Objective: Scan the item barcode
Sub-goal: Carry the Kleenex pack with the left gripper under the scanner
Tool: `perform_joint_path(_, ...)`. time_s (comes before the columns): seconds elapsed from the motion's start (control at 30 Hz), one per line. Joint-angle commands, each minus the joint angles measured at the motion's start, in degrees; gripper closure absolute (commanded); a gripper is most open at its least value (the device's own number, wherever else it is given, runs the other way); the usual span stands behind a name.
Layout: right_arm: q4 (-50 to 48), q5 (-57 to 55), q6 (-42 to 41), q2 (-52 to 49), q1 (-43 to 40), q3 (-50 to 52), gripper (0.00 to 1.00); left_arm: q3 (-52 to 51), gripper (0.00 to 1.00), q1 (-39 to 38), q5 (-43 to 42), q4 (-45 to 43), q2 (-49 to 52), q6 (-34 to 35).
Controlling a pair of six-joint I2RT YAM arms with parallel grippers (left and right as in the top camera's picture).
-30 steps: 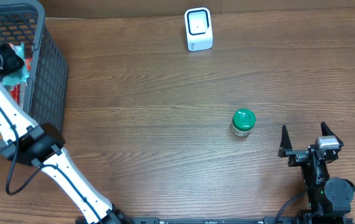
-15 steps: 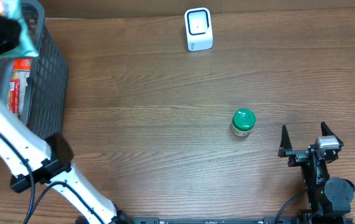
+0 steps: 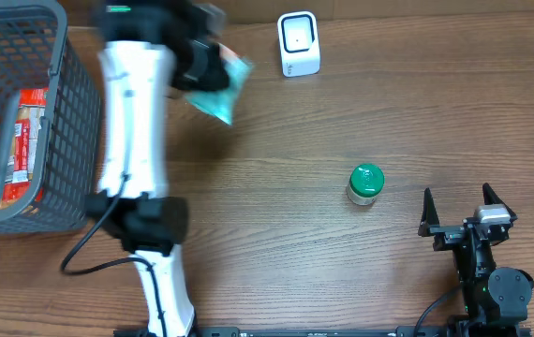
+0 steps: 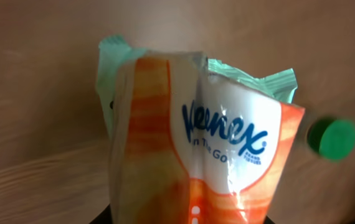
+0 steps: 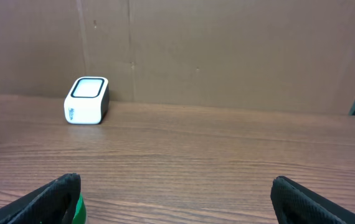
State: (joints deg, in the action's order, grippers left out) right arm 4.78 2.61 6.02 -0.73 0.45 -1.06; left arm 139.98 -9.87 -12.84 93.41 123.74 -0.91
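I should keep carrying the tissue pack (image 3: 222, 92), which hangs clear, with my left gripper until it rests on the wood (image 3: 317, 176), open beside the green-lidded jar, then let go.
The item is a Kleenex tissue pack (image 3: 220, 87), orange and white with a mint-green back. My left gripper (image 3: 203, 64) is shut on it and holds it in the air, left of the white barcode scanner (image 3: 299, 43). In the left wrist view the pack (image 4: 208, 149) fills the lower middle of the frame and hides most of the fingers; no barcode shows on this face. My right gripper (image 3: 468, 213) stands open near the front right edge with nothing between its fingers (image 5: 58, 196). It faces the scanner (image 5: 86, 100) from across the table.
A grey plastic basket (image 3: 78, 122) stands at the far left with a red packet (image 3: 23, 140) inside. A small green-lidded jar (image 3: 365, 183) sits right of centre, near the right gripper; it also shows as a green disc (image 4: 332, 138) in the left wrist view.
The left arm has lifted the tissue pack out of the basket and swung it right, across to a spot near the scanner. The right arm has not moved.
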Motion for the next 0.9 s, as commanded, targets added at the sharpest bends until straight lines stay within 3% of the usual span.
perform_joint_path(0.0,-0.2,0.0,0.2,0.6,-0.2,0.6,0.00,-10.7,0.82,-7.3,3.8,-4.8,-2.1,2.0)
perform_joint_path(0.17,-0.2,0.0,0.2,0.6,-0.2,0.6,0.00,-27.3,0.81,-17.0,3.8,-19.6,-2.1,9.3)
perform_joint_path(0.3,-0.2,0.0,0.2,0.6,-0.2,0.6,0.00,-36.8,0.86,-22.1,4.5,-30.1,-2.1,15.8)
perform_joint_path(0.57,-0.2,0.0,0.2,0.6,-0.2,0.6,0.00,-41.8,0.85,-24.6,7.5,-34.4,-2.1,28.2)
perform_joint_path(0.73,-0.2,0.0,0.2,0.6,-0.2,0.6,0.00,-43.7,0.85,-24.7,7.7,-35.8,-2.1,30.0)
perform_joint_path(0.87,-0.2,0.0,0.2,0.6,-0.2,0.6,0.00,-46.6,0.78,-24.9,6.6,-39.7,-2.1,30.8)
